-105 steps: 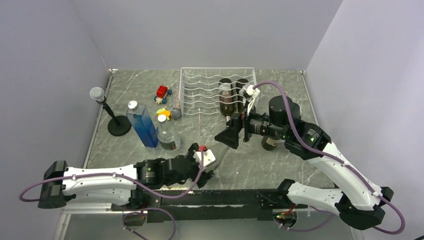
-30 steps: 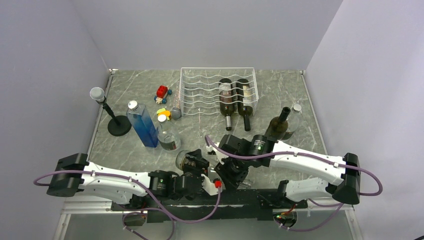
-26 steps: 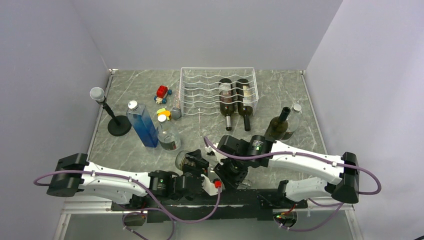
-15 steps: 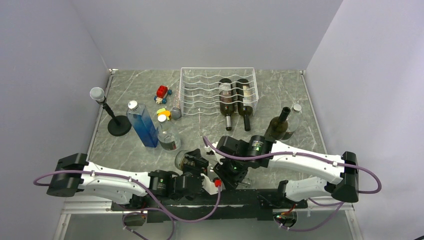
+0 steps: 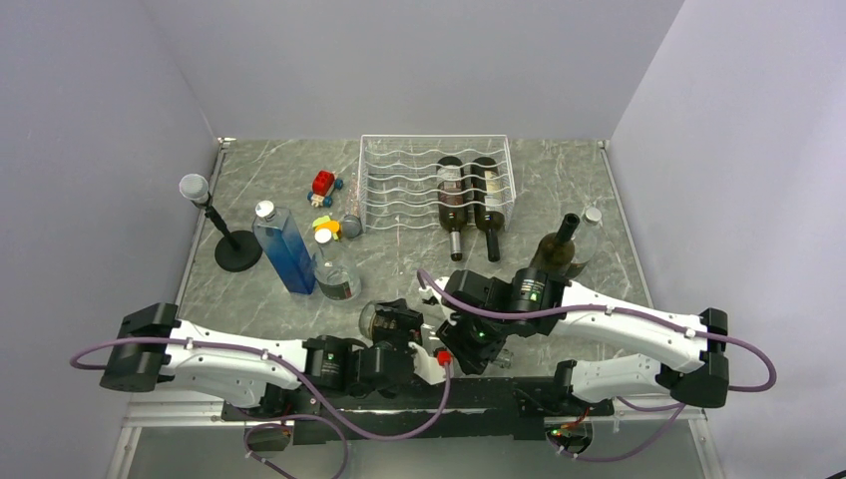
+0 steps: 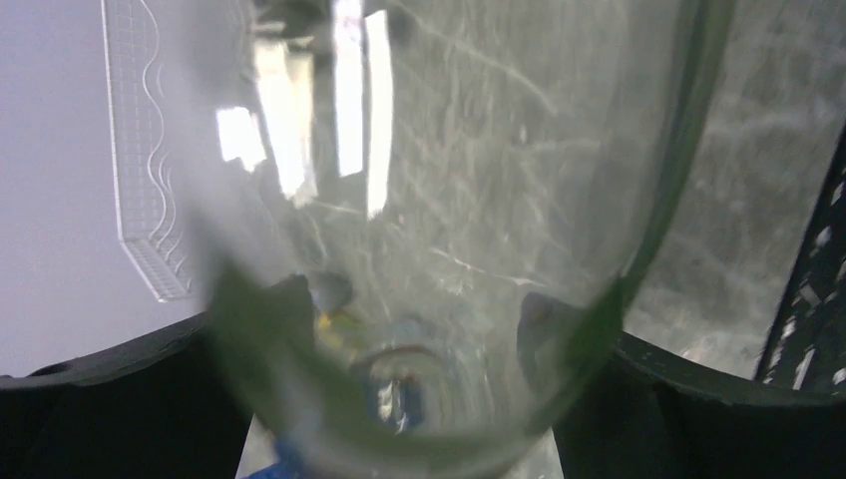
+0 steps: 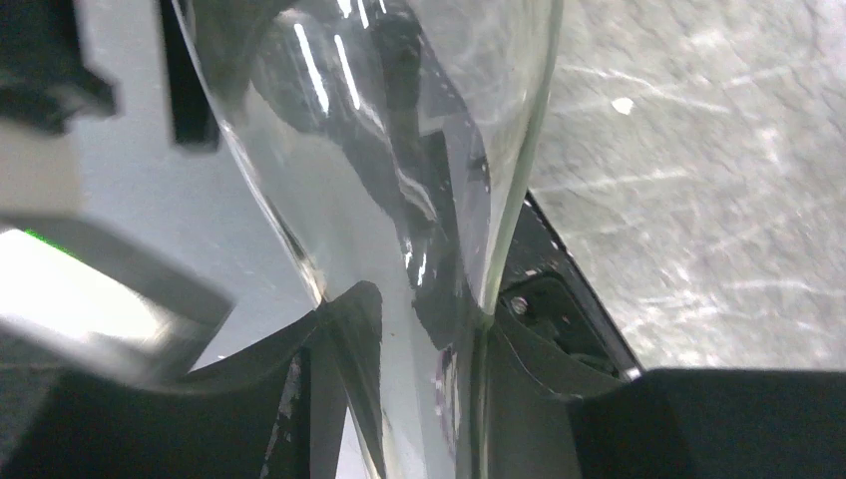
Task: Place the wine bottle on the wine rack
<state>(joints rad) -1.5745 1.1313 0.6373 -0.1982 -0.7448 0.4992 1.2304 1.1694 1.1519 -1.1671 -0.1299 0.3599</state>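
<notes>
Next, I move my left gripper back out of the way before the wine bottle goes into the rack (image 5: 407,190). My right gripper holds the bottle's neck, but my left gripper is on both sides of its body (image 5: 373,321).
A clear glass wine bottle (image 5: 369,319) lies on its side near the table's front edge, held between both arms. Its body (image 6: 429,200) fills the left wrist view. My left gripper (image 5: 394,324) (image 6: 414,314) is open, and its dark fingers (image 6: 284,304) show through the glass on either side of the bottle's body. My right gripper (image 5: 469,341) (image 7: 429,359) is shut on the bottle's narrow neck end (image 7: 399,150). The white wire wine rack (image 5: 399,185) (image 6: 145,150) stands at the back with two dark bottles (image 5: 451,195) (image 5: 486,195) lying in its right grooves.
A dark green bottle (image 5: 556,251) and a clear one (image 5: 591,232) stand right of the rack. On the left are a blue bottle (image 5: 284,249), a clear capped bottle (image 5: 334,271), a microphone stand (image 5: 224,235), a red toy (image 5: 323,184) and small coloured pieces (image 5: 326,226).
The left jaws have widened round the bottle's body. The right arm has shifted a little right and back with the neck in its grip, and the bottle went with it.
</notes>
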